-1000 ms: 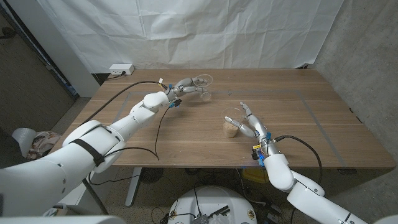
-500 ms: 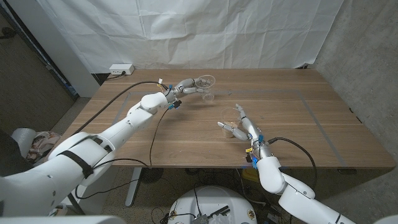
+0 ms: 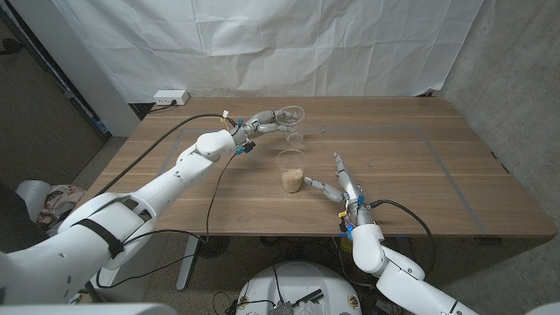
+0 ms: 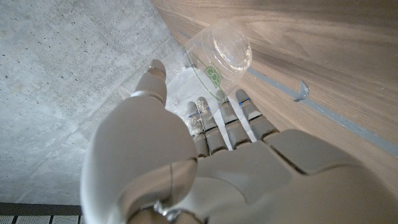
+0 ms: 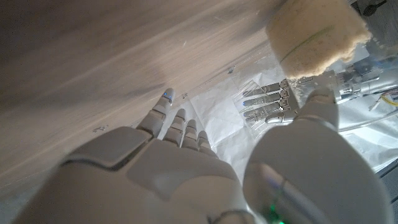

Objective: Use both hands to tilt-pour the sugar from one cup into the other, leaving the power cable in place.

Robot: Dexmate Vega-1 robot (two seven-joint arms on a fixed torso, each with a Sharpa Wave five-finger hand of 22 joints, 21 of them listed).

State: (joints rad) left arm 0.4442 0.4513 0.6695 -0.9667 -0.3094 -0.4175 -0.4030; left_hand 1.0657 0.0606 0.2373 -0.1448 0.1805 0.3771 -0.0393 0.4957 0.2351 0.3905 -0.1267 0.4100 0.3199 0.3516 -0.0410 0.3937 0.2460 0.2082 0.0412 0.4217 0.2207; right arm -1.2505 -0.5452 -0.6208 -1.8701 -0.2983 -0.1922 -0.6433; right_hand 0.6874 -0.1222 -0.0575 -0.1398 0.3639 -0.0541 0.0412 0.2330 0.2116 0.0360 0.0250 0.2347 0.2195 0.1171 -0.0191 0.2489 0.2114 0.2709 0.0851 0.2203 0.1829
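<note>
The sugar's top edge [image 5: 328, 64] is rough and lumpy, so I expect the sugar to stay back in the bottom before it spills when the robot tilts the cup.
A clear cup with sugar [image 3: 291, 173] in its bottom stands upright near the table's middle; its sugar-filled base [image 5: 314, 34] shows in the right wrist view. My right hand [image 3: 337, 183] is just to its right, fingers spread and holding nothing, the thumb close to the cup's foot. Farther back, my left hand [image 3: 264, 119] grips an empty clear cup [image 3: 292, 121] near its rim; this cup [image 4: 217, 56] carries a green mark beyond my fingertips. Whether its base touches the wood I cannot tell. A black cable [image 3: 213, 188] lies on the table beside my left arm.
A white power strip [image 3: 171, 97] sits on the table's far left corner. Faint tape lines [image 3: 442, 157] mark a rectangle on the wooden table [image 3: 455, 188]. A white sheet hangs behind the table.
The sugar cup now stands further left, nearer the empty cup. My right hand moved left with it, fingers open all the while. The left hand and its cup have barely moved.
</note>
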